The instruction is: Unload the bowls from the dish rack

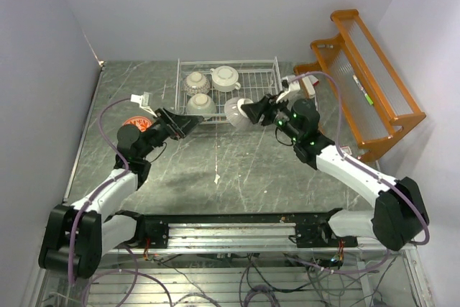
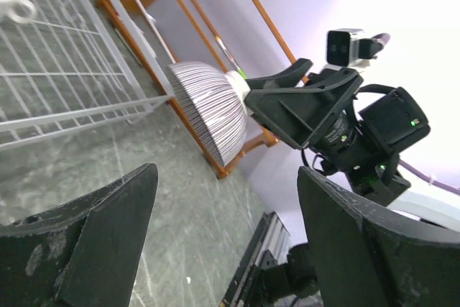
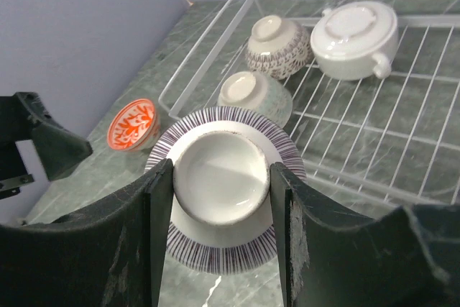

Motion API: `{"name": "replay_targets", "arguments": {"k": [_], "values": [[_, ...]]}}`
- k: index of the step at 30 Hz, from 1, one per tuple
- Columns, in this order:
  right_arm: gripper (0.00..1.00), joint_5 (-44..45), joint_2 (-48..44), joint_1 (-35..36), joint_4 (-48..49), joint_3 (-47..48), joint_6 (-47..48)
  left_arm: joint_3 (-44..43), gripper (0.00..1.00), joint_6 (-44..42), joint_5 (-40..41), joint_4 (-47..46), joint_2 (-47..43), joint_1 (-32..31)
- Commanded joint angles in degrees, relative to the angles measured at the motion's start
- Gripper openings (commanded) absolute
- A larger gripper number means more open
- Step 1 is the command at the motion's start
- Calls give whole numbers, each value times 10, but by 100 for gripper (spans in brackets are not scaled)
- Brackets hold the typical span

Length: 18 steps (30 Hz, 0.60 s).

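Observation:
My right gripper has the striped bowl's foot ring (image 1: 245,103) and the bowl's rim (image 1: 229,117) is free, so my left gripper should keep going toward the bowl's rim and close there.
My right gripper (image 3: 221,186) is shut on the foot ring of a white bowl with dark striped rim (image 3: 223,246), held upside down just off the front edge of the white wire dish rack (image 1: 253,77). The striped bowl (image 1: 236,113) also shows in the left wrist view (image 2: 212,109). In the rack sit a grey-patterned bowl (image 3: 277,47), a white handled bowl (image 3: 356,30) and a cream bowl (image 3: 255,93), all upside down. A red-marked bowl (image 3: 133,124) stands on the table left of the rack. My left gripper (image 1: 192,124) is open and empty, facing the striped bowl.
An orange wooden shelf (image 1: 366,84) stands at the right against the wall. The grey marble table (image 1: 237,170) stretches in front of the rack. Walls close in on the left and back. The arms' rail (image 1: 230,228) runs along the near edge.

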<state>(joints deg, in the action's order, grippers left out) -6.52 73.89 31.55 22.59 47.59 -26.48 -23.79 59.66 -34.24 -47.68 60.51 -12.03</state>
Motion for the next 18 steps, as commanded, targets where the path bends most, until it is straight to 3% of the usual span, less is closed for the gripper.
{"name": "replay_targets", "arguments": {"k": [1, 10, 18], "values": [[0, -26, -51, -3, 103, -53, -71, 2, 90, 10, 6, -120, 22, -47], [0, -42, -96, -10, 240, -159, -179, 11, 91, -9, 49, -119, 11, -98], [0, -86, -51, -30, 463, -237, -317, 8, 92, -15, 44, -123, 21, -107]]}}
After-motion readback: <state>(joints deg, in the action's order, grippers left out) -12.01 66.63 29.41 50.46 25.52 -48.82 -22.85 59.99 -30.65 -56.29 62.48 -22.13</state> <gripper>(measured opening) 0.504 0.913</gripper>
